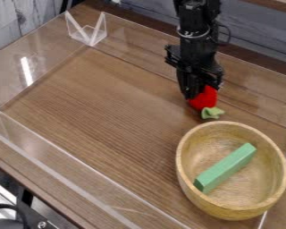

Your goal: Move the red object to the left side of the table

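Observation:
I should open my gripper, straddle the red body (202, 97) and close around its middle before lifting, because the red object bulges out (209, 95) beside my gripper's closed fingers.
The red object (209, 96), a small matte strawberry-like toy with a pale green leafy tip (213, 114), lies on the brown wood-grain table (97, 103) at the right rear. My black gripper (196, 89) has come straight down on it. The fingers are drawn together with the red body pinched at their tips and bulging out on the right side. The toy still rests on the tabletop. The fingers hide its left part.
A round light wooden bowl (191, 143) holding a green rectangular block (225, 167) sits just in front of the toy at the right. Low clear acrylic walls (86, 31) border the table. The wood surface stretches away to the left.

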`<action>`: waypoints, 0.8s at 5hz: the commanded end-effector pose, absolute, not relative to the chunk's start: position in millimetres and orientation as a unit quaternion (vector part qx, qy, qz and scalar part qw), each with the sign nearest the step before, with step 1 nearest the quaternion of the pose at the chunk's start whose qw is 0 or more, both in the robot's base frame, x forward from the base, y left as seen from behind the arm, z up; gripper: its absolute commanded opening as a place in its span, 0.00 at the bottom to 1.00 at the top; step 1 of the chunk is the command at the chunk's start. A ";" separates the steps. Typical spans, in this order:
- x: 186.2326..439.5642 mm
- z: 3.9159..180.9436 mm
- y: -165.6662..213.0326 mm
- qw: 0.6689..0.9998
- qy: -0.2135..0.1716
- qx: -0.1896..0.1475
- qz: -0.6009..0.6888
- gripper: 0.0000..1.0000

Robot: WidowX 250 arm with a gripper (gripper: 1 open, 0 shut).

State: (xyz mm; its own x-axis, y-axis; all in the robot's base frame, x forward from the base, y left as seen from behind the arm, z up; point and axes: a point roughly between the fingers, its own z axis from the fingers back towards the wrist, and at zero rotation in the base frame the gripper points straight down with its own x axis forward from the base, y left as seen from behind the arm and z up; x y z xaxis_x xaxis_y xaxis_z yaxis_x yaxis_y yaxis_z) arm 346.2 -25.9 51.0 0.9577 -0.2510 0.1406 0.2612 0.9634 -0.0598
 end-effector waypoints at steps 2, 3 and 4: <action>350.5 101.1 -17.5 0.984 -0.125 -0.041 -0.121 0.00; 349.5 132.8 -11.5 0.980 -0.158 -0.043 -0.114 0.00; 351.7 122.9 -13.0 0.981 -0.149 -0.044 -0.117 1.00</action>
